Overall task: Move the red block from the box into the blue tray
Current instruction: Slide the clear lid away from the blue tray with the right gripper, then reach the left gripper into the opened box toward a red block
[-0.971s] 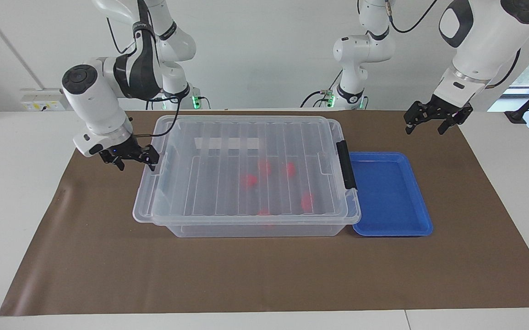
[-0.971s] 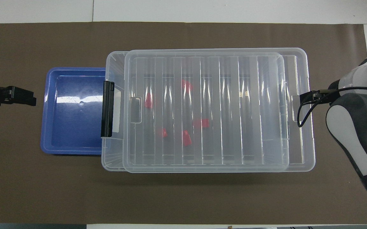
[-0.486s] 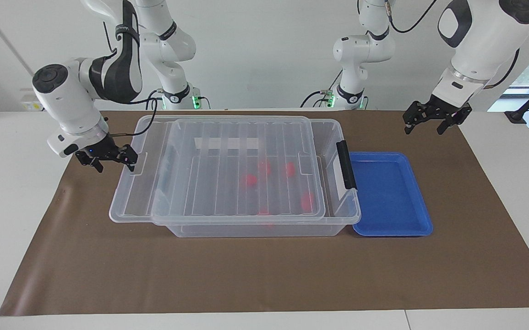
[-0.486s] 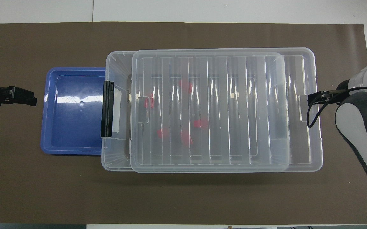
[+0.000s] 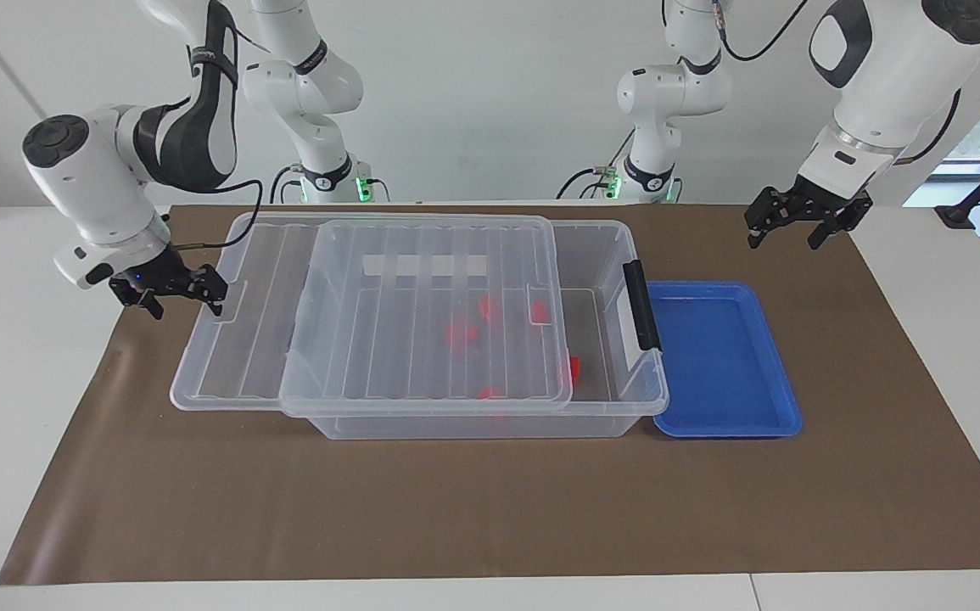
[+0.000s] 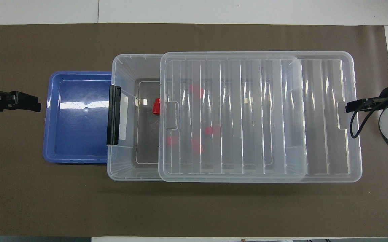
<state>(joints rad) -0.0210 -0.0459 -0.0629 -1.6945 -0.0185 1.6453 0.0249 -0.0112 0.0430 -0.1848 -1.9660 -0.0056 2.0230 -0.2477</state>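
I see the ribbed lid's long edge (image 6: 232,178) lying along the box's rim, so I expect the lid (image 6: 260,117) to slide back flat to the black latch when I push it.
The clear box (image 5: 490,422) stands mid-mat with its ribbed lid (image 5: 243,339) slid partway off toward the right arm's end. Several red blocks lie inside; one (image 6: 156,106) shows uncovered in the open strip, the others, such as (image 6: 213,130), blur through the lid. The blue tray (image 5: 723,356) sits beside the box at the left arm's end, with nothing in it. My right gripper (image 5: 174,294) is open at the lid's end tab, one fingertip (image 5: 218,299) against the lid's rim. My left gripper (image 5: 782,227) hangs open over the mat beside the tray.
A black latch (image 5: 641,305) sits on the box's end wall beside the tray. A brown mat (image 5: 490,509) covers the table, bare on the stretch farther from the robots. The lid overhangs the box toward the right arm's end.
The right gripper has moved toward the right arm's end, and the lid slid with it, uncovering a strip of the box beside the tray. The left arm barely moved.
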